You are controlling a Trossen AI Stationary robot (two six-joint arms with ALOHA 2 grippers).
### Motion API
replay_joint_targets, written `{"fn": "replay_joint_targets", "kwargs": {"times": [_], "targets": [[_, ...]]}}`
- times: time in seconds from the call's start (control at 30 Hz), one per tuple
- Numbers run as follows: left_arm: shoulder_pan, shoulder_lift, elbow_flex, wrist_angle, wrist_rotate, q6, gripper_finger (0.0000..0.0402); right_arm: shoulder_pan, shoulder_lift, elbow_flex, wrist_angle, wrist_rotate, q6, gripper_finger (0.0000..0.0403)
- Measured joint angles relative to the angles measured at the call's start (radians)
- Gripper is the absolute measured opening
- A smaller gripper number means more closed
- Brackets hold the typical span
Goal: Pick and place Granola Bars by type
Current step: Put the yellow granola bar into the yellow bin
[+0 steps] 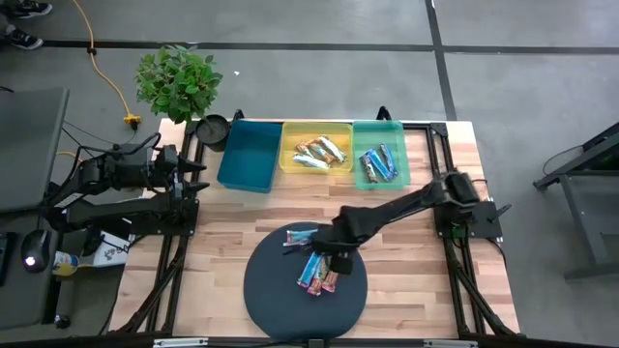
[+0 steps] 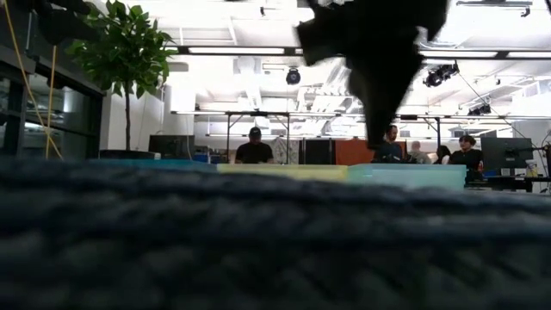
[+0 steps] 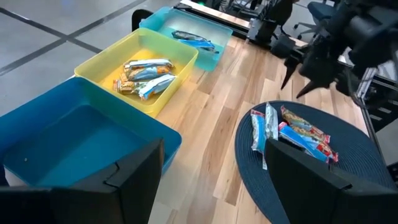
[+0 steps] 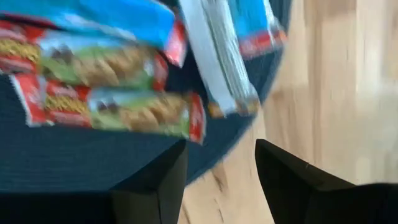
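Note:
The fingers of my right gripper sit on both sides of the mat's edge [image 4: 212, 167], off the end of the silver-white bar [image 4: 220, 57], so I should move outward over the bar and line up along it before closing.
Several granola bars [image 1: 316, 272] in blue, silver-white and red-green wrappers lie flat in a loose heap on a round dark mat [image 1: 280, 300] at the table's near middle. My right gripper [image 1: 340, 253] hangs open above the mat's right part, fingers pointing down, beside the heap and clear of it. In the right wrist view its fingers [image 4: 155, 180] stand over the mat's edge, with the red-green bars [image 4: 112, 93] just beyond them. My left gripper [image 3: 211, 180] waits open at the table's left edge.
Three bins stand in a row at the far edge: a blue one [image 1: 247, 164] with nothing in it, a yellow one [image 1: 287, 145] holding several light-wrapped bars, and a green one [image 1: 356, 145] holding blue-wrapped bars. A potted plant [image 1: 179, 82] stands at the far left corner.

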Motion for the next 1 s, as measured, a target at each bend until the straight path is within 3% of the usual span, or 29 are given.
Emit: {"fn": "replay_joint_targets", "kwargs": {"times": [0.23, 0.37, 0.63, 0.8, 1.0], "targets": [[0.0, 0.0, 0.0, 0.002, 0.0, 0.0, 0.0273, -0.003, -0.317, -0.402, 0.409, 0.005, 0.19, 0.0174], [0.0, 0.0, 0.0, 0.001, -0.001, 0.0, 0.0273, 0.0, -0.392, -0.511, 0.661, -0.022, 0.129, 0.0174], [0.0, 0.0, 0.0, 0.001, -0.008, 0.0, 0.0273, -0.015, -0.29, -0.516, 0.723, -0.17, -0.121, 0.0174], [0.0, 0.0, 0.0, 0.001, -0.008, 0.0, 0.0273, -0.037, -0.199, -0.45, 0.714, -0.143, -0.239, 0.0174], [0.0, 0.0, 0.0, 0.001, -0.009, -0.007, 0.0273, -0.078, -0.141, -0.401, 0.669, -0.125, -0.27, 0.0174]]}}
